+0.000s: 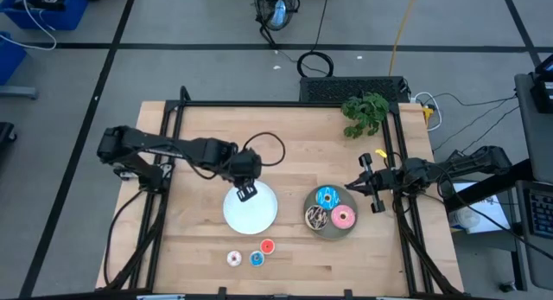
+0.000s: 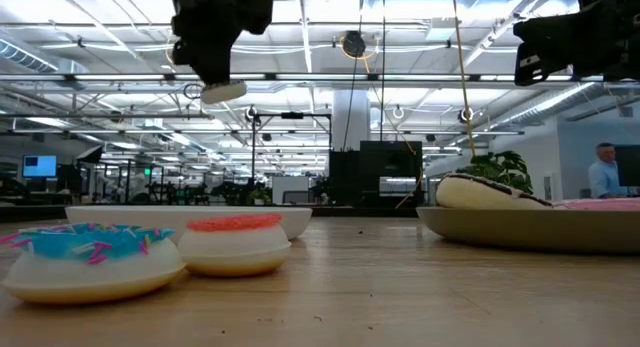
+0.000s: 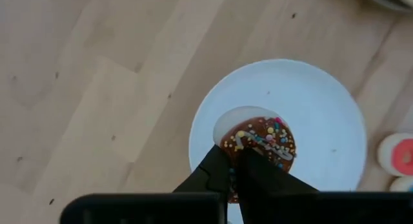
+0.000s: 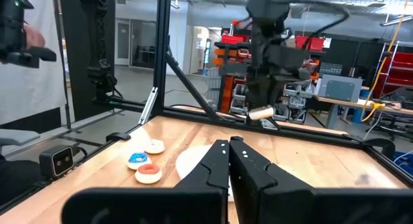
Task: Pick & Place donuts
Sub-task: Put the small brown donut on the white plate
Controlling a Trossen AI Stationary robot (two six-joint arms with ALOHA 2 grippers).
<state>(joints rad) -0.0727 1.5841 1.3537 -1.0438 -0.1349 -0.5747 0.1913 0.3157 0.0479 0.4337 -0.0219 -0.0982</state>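
The brown donut's hole (image 3: 263, 146) has a finger of my left gripper in it, so next my right gripper should move to the white plate (image 1: 251, 213) and help get the donut loose.
My left gripper (image 1: 246, 193) hangs over the white plate (image 1: 259, 215) and is shut on a tiny brown sprinkled donut (image 3: 261, 141), which also shows in the low view (image 2: 223, 91). Three tiny donuts lie flat on the wood near the front edge: white (image 1: 234, 258), blue (image 1: 257, 259) and red (image 1: 267, 245). The grey plate (image 1: 333, 235) carries a blue donut (image 1: 327, 196), a pink one (image 1: 344, 218) and a dark sprinkled one (image 1: 316, 216). My right gripper (image 1: 356, 185) waits shut at the table's right side, beside the grey plate. My left gripper pinches the brown donut's ring at one side (image 3: 240, 148) between its two fingertips. The fingers (image 3: 216, 172) come from above, pointing steeply down. The donut is lifted clear, roughly level below the fingertips, high over the white plate (image 3: 310, 108).
A green plant sprig (image 1: 365, 112) lies at the table's far right corner. A black frame (image 1: 285, 105) runs along the table's edges. Bare wood lies left of the white plate (image 1: 186, 222). Cables trail on the floor beyond the far edge.
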